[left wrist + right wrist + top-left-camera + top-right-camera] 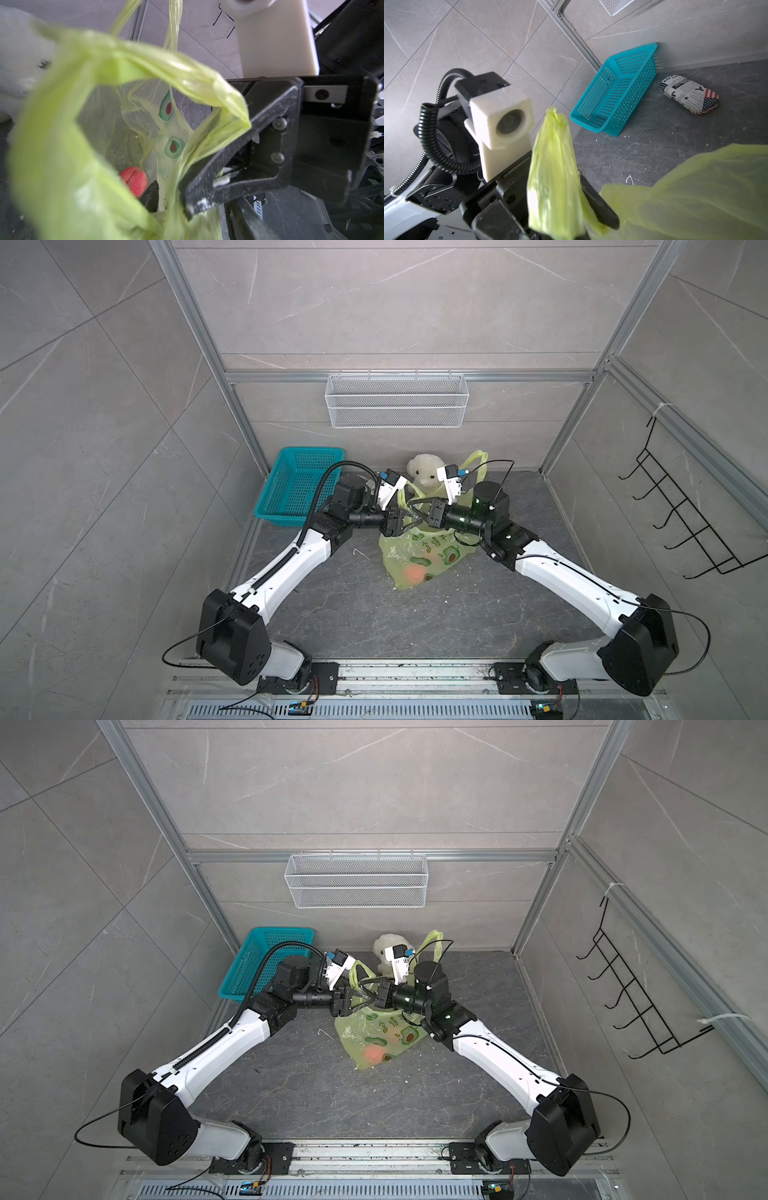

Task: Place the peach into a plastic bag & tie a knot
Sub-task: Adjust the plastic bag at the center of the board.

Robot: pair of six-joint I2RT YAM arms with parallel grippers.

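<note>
I should first take the bag's front handle strip [212,144] with my left gripper, so my right gripper, which is on that strip now, can reach the free rear handle [480,457].
The yellow-green plastic bag [419,556] [374,1031] lies on the dark floor between my arms in both top views. The red peach [134,184] sits inside it and glows through the film [413,572]. Both grippers meet over the bag's mouth. My right gripper [415,512] [562,232] is shut on one bunched handle strip [554,166], holding its loop [166,68] up. My left gripper [409,517] [193,220] has its fingers apart on either side of that strip and the right fingertip. The other handle [478,460] stands up behind. The knot is not in view.
A white plush dog [424,472] sits just behind the bag. A teal basket [299,489] leans at the back left wall. A printed glasses case [689,97] lies beside it. A wire shelf [397,400] hangs on the back wall, a black hook rack [685,510] on the right.
</note>
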